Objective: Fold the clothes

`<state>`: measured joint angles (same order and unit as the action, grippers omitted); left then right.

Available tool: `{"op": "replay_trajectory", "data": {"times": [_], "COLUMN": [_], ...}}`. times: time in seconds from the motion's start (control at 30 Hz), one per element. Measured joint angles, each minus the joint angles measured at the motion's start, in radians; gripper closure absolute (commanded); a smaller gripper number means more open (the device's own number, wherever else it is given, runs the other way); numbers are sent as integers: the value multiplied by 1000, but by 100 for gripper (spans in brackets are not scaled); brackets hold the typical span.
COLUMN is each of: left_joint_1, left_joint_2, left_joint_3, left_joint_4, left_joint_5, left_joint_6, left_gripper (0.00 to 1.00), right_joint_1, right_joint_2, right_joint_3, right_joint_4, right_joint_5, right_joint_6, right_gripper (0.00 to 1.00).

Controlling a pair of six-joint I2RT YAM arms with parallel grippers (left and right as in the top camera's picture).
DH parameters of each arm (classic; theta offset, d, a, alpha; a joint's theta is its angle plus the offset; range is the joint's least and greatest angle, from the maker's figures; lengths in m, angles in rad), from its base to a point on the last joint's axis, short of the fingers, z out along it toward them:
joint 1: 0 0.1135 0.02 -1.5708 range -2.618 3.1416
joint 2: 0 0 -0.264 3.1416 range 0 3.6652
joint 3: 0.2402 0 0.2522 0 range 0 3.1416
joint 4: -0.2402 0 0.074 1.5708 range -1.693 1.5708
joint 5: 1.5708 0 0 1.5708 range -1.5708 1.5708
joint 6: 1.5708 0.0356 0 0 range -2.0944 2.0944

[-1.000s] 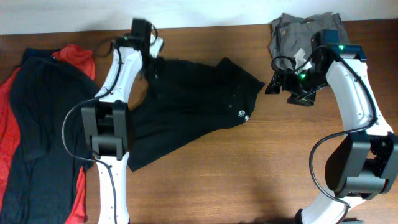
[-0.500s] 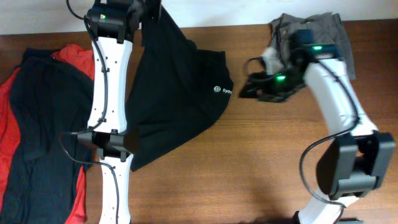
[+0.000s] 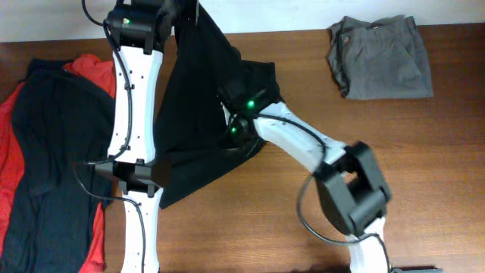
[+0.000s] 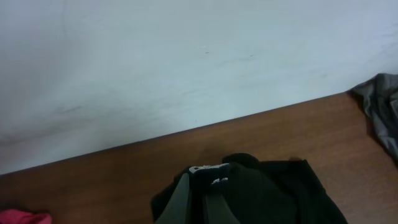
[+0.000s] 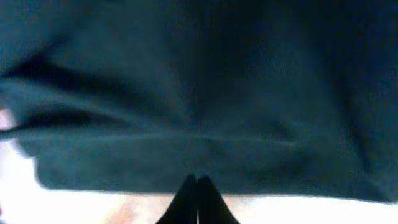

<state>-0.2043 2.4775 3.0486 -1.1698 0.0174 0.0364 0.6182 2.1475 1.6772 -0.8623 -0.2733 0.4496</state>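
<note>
The black garment's body (image 3: 260, 78) is bunched up near my right gripper, so next my left gripper pulls the held end toward the red garment (image 3: 94, 69) to spread the cloth out.
A black garment (image 3: 193, 98) hangs from my left gripper (image 4: 200, 180), which is raised at the table's back edge and shut on the cloth's top. The rest of the garment trails down onto the wooden table (image 3: 318, 45). In the left wrist view, black cloth (image 4: 273, 193) bunches around the fingers. My right arm reaches across from the right to the garment's middle, right gripper (image 3: 231, 136) over the cloth. In the blurred right wrist view, the right gripper (image 5: 197, 179) has its tips pressed together on the hem of the dark cloth (image 5: 199, 93).
A folded grey garment (image 3: 379, 57) lies at the back right and shows at the right edge of the left wrist view (image 4: 387, 106). At the far left, a red garment (image 3: 95, 72) and a dark navy one (image 3: 53, 136) lie in a pile. A white wall (image 4: 186, 62) runs behind the table.
My right arm swung left from beside the grey garment to the black garment, and its jaws closed. My left arm has just lifted the garment's top.
</note>
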Motion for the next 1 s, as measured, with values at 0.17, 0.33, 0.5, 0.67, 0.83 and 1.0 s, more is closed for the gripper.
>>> {"op": "replay_trajectory", "data": {"times": [0.17, 0.33, 0.5, 0.67, 0.83, 1.0], "left_joint_1": [1, 14, 57, 102, 108, 75], "left_joint_2": [0, 0, 0, 0, 0, 0], "left_joint_3": [0, 1, 2, 2, 2, 2], "left_joint_4": [-10, -76, -172, -221, -273, -307], "left_joint_5": [0, -34, -90, -105, -105, -105], "left_joint_6": [0, -2, -8, -12, -12, -13], "left_gripper": [99, 99, 99, 99, 99, 99], "right_joint_1": [0, -9, -83, -275, -483, -647], "right_joint_2": [84, 109, 109, 109, 111, 135], "right_joint_3": [0, 2, 8, 10, 20, 137], "right_joint_4": [52, 61, -35, -104, -84, -191], "right_joint_5": [-18, -34, -53, -65, -61, -44], "right_joint_6": [24, 44, 37, -70, -235, -335], "right_gripper": [96, 96, 96, 96, 96, 85]}}
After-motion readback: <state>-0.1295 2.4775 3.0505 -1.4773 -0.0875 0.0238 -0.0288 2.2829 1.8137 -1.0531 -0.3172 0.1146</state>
